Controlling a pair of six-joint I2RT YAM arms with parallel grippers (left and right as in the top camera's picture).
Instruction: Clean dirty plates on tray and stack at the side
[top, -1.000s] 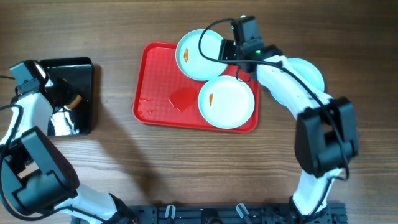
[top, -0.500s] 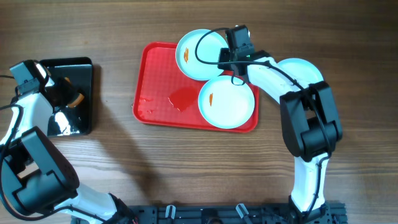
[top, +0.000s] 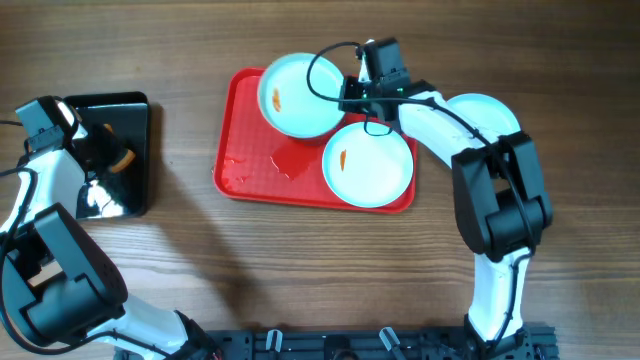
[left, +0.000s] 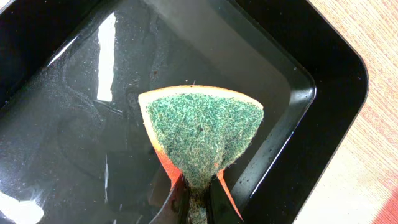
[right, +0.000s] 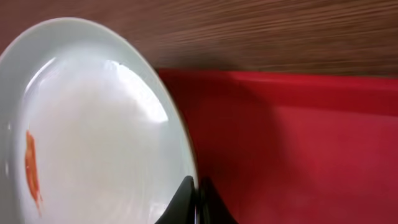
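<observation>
The dirty plate sticks out over the red tray's far rim, so my right gripper should pull the plate over the tray's open bottom (top: 256, 164) and hold it for the sponge.
The red tray (top: 248, 125) lies mid-table. One dirty plate (top: 298, 95) with an orange smear sits at its far edge, overhanging the rim. My right gripper (top: 350, 95) is shut on that plate's right rim; the right wrist view shows the plate (right: 93, 124) with the gripper (right: 198, 200) pinching its edge over the tray (right: 298, 143). A second smeared plate (top: 368, 163) rests on the tray's right half. A third plate (top: 497, 112) lies on the wood right of the tray, partly hidden by my arm. My left gripper (left: 199, 202) is shut on a green-and-orange sponge (left: 202, 127).
A black tray (top: 125, 110) holding water stands at the left, with the left gripper (top: 105, 160) and sponge above it; its wall (left: 298, 118) shows in the left wrist view. A wet red patch (top: 293, 158) marks the red tray's floor. Bare wood surrounds both trays.
My right gripper has closed on the far plate's rim, and the plate has slid left along the tray's far edge. The left arm and sponge have not moved.
</observation>
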